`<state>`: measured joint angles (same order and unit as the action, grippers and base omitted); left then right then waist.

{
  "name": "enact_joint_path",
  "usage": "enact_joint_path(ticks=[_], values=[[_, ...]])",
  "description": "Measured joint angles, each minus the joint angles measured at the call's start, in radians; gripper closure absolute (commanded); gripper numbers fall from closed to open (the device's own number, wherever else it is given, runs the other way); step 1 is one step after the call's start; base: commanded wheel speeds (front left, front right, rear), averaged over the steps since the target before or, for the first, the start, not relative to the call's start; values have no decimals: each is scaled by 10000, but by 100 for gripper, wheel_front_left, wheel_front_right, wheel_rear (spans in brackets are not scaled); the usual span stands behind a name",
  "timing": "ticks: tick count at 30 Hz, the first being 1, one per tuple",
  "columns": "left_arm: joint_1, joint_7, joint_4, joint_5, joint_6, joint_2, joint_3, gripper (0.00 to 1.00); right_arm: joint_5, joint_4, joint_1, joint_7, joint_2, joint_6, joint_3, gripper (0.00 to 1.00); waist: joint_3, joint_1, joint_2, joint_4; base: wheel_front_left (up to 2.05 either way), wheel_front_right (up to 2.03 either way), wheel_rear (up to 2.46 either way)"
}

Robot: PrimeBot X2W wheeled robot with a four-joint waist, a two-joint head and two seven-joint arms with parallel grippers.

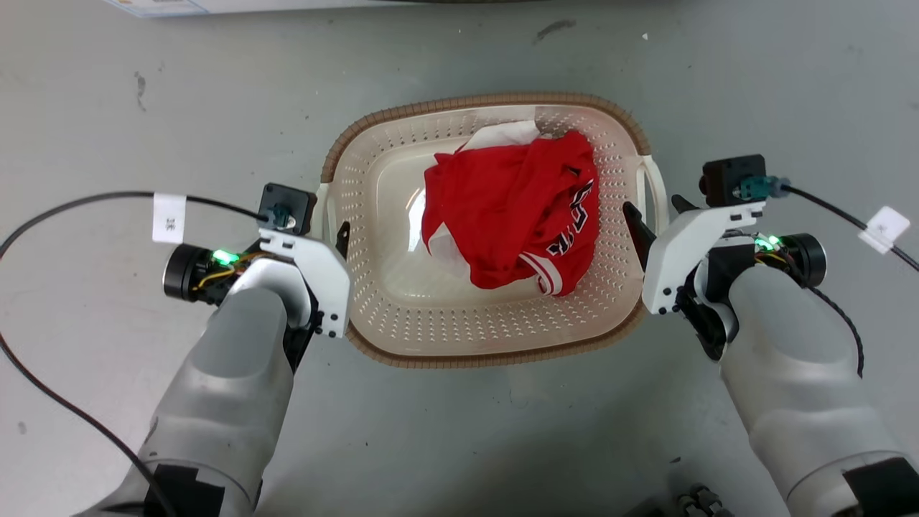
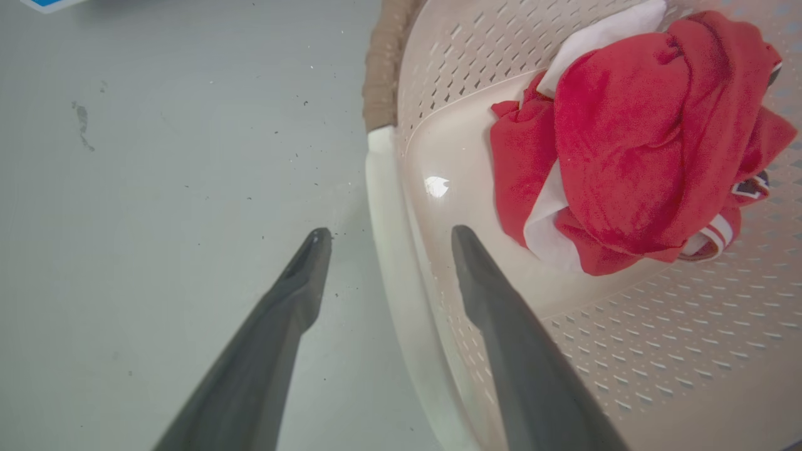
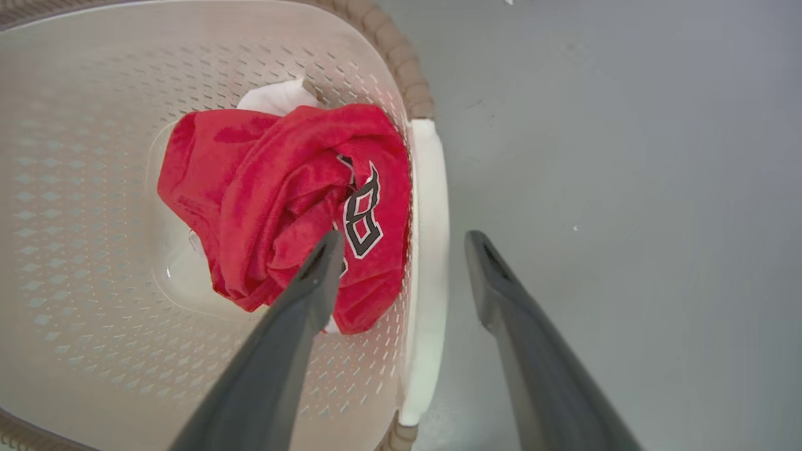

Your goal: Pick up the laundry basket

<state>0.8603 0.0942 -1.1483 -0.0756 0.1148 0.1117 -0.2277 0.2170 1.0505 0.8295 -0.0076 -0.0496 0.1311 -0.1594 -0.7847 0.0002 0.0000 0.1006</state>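
Observation:
The red and white garment (image 1: 517,214) lies crumpled far below the brown rim (image 1: 491,360), so it will stay in place and come along when I lift the laundry basket.
The laundry basket (image 1: 402,319) sits on the grey floor in the middle of the head view, cream with perforated walls and a brown rim, holding a crumpled red and white garment (image 1: 510,208). My left gripper (image 1: 332,233) is open at its left white handle (image 2: 383,188), one finger outside and one inside the basket wall (image 2: 658,326). My right gripper (image 1: 657,215) is open the same way over the right white handle (image 3: 429,250), its inner finger above the garment (image 3: 269,188). In the wrist views the left gripper (image 2: 388,238) and right gripper (image 3: 404,241) straddle the handles without closing on them.
Bare grey floor (image 1: 459,431) surrounds the basket. Black cables with white tags run from each wrist, one to the left (image 1: 169,217) and one to the right (image 1: 887,228). A washing machine's edge (image 1: 158,6) lies at the top left. A small dark object (image 1: 693,499) is at the bottom.

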Motion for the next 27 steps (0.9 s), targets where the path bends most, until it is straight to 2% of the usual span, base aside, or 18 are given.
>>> enact_joint_path(ticks=[12,27], values=[[906,-1060,-830,-362,144,-134,-861,0,458,1532,1148,957,4,0,-648,0,-462,-1,0,-83,0,0,0],[1047,-1442,-836,-1593,146,-96,-2293,0,1066,2138,1508,1241,0,-2,-913,0,-522,-1,0,-166,0,0,0]])
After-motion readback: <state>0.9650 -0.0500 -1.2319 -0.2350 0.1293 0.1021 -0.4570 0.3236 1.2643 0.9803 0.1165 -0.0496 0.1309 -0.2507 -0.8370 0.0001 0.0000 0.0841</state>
